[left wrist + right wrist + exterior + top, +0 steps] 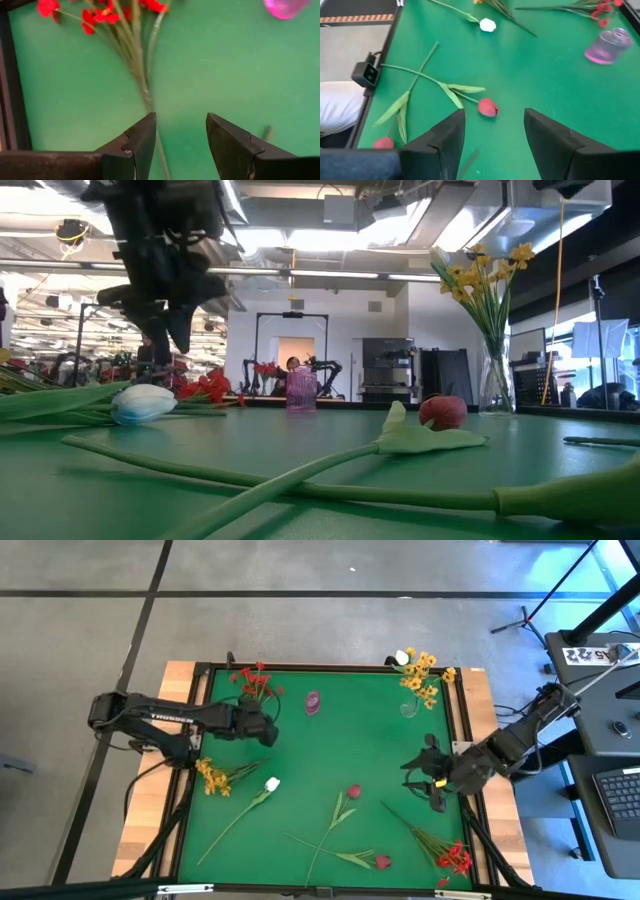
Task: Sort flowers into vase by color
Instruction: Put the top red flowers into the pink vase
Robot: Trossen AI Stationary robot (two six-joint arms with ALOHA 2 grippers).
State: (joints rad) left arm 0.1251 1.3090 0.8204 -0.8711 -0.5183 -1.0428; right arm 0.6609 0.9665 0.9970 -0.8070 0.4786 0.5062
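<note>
The far red cluster's stems (136, 54) are free and pass between the open fingers of my left gripper. I should continue to go down until the fingers close where the stems join (147, 98).
Flowers lie scattered on the green table (330, 750). A red cluster (255, 680) lies far left and another (455, 858) near right. A yellow cluster (212, 777) and a white bud (272, 784) lie at the left. Dark red buds (353, 791) (382, 861) lie near the middle. A small pink vase (313, 702) stands empty. A clear vase (410, 705) holds yellow flowers and a white bud. My left gripper (180, 132) hangs open above the far red cluster's stems (142, 80). My right gripper (495, 135) is open at the table's right edge, above the mat.
A black frame (190, 740) borders the mat, with wooden strips outside it. The mat's middle, between the pink vase and the dark red bud (487, 107), is bare. Long green stems (250, 480) cross the near part of the table.
</note>
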